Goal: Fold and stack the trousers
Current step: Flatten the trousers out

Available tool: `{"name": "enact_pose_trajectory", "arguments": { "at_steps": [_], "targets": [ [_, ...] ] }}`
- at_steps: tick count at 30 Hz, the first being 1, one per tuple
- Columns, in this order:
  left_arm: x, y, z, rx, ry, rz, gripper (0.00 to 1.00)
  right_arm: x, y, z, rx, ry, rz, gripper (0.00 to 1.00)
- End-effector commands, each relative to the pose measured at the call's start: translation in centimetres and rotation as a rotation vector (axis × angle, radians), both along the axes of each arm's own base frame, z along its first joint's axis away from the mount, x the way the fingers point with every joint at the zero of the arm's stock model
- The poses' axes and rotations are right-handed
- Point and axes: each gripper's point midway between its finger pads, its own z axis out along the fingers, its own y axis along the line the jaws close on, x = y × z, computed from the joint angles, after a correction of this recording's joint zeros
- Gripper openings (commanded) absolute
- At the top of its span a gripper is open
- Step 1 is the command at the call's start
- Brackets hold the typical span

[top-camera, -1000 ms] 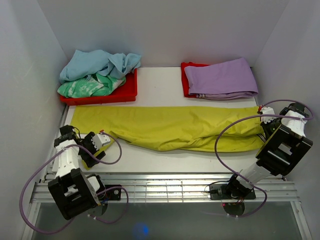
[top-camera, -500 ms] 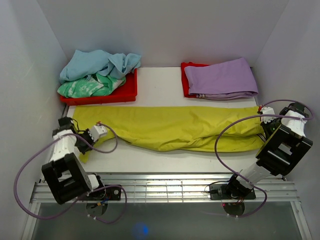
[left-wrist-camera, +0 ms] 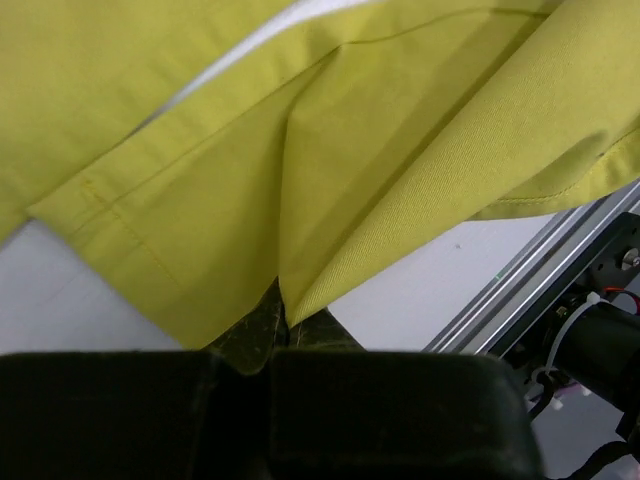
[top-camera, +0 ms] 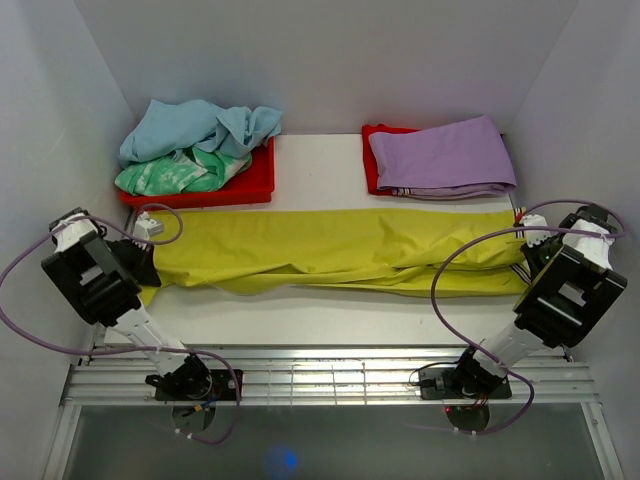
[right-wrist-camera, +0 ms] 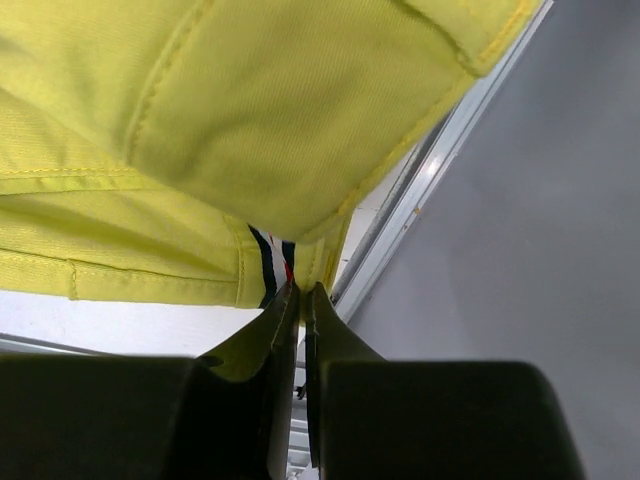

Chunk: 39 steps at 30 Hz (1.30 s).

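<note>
I should put the end of the trousers' front leg down closer to the metal rail and grip it again, because the leg bunches in a slanting fold [left-wrist-camera: 420,190] at my left gripper.
The yellow trousers [top-camera: 330,250] stretch in a long band across the table from left to right. My left gripper [top-camera: 148,268] is shut on their left end; in the left wrist view the cloth [left-wrist-camera: 300,150] runs into the closed fingertips [left-wrist-camera: 283,305] and hangs above the table. My right gripper [top-camera: 526,262] is shut on the right end by the side wall. In the right wrist view a hem of the trousers [right-wrist-camera: 250,110], with a striped label, is pinched between the fingertips [right-wrist-camera: 300,290].
A red tray [top-camera: 255,187] at the back left holds crumpled blue and green clothes [top-camera: 195,140]. At the back right, folded purple trousers [top-camera: 440,155] lie on a second red tray [top-camera: 372,172]. Walls stand close on both sides. A metal rail [top-camera: 330,375] runs along the front edge.
My left gripper has shut on the trousers' left end and swung left and back with it. The sagging cloth is now pulled into a straighter band. The right gripper has held still.
</note>
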Motion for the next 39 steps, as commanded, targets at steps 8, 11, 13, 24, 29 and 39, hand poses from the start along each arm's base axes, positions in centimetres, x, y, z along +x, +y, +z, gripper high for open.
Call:
{"name": "enact_pose_trajectory", "arguments": {
  "at_steps": [8,11,13,24,29,39],
  "targets": [
    [0.0,-0.3,-2.4,-0.091,0.153,0.036,0.47,0.6,-3.5,-0.8,-0.126,0.001,0.001,0.08],
    [2.8,0.2,0.2,-0.089,0.035,0.078,0.76,0.3,-3.2,-0.9,-0.126,0.005,0.004,0.08],
    [3.5,0.9,2.3,-0.042,-0.05,0.085,0.78,0.2,-3.1,-0.8,-0.126,0.001,0.005,0.08],
    [-3.3,2.6,3.9,0.271,-0.376,-0.058,0.98,0.3,-2.4,-0.1,-0.095,-0.013,0.002,0.08],
    [-5.4,1.9,1.1,0.339,-0.433,-0.239,0.98,0.3,-2.2,0.3,-0.09,-0.02,-0.003,0.08],
    [-5.6,2.2,-5.4,0.433,-0.48,-0.424,0.97,0.1,-1.9,-0.1,-0.076,-0.011,-0.009,0.08]
  ]
}}
